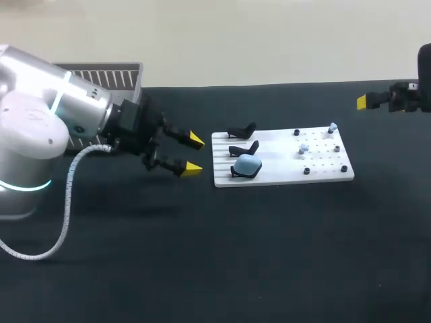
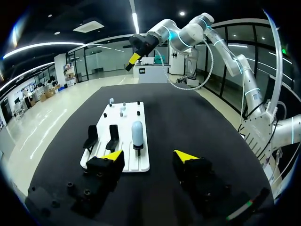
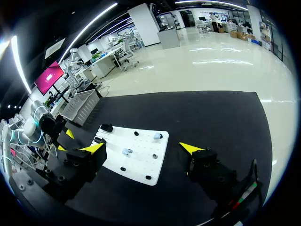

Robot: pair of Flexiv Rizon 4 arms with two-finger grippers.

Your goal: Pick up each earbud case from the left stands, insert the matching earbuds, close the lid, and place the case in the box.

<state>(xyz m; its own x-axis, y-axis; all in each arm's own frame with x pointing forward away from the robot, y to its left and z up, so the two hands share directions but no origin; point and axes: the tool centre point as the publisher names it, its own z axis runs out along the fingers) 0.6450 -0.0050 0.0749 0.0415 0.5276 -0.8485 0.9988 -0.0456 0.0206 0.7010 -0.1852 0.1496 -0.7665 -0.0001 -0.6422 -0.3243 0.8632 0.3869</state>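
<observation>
The robot should expect the sockets inside the closed earbud case (image 1: 247,164) to be empty when it opens the case's lid, because the matching light blue earbuds (image 1: 333,127) still sit on pegs.
A white board (image 1: 283,161) lies mid-table. Three black stands line its left end, and the nearest one holds a light blue earbud case (image 1: 247,163); the other two stands (image 1: 242,130) are bare. Small light blue earbuds (image 1: 332,128) sit on pegs at the board's right end. My left gripper (image 1: 193,153) hangs open just left of the board. In the left wrist view the case (image 2: 137,133) stands ahead of its open fingers (image 2: 113,155), with nothing between them. My right gripper (image 3: 143,149) is open and empty, high up out past the board's right end, with the earbuds (image 3: 157,136) ahead of its fingers.
A grey slatted basket (image 1: 108,74) stands at the table's back left, behind my left arm. Black table surface (image 1: 269,256) stretches in front of the board. Small black pegs (image 1: 307,171) dot the board's right half.
</observation>
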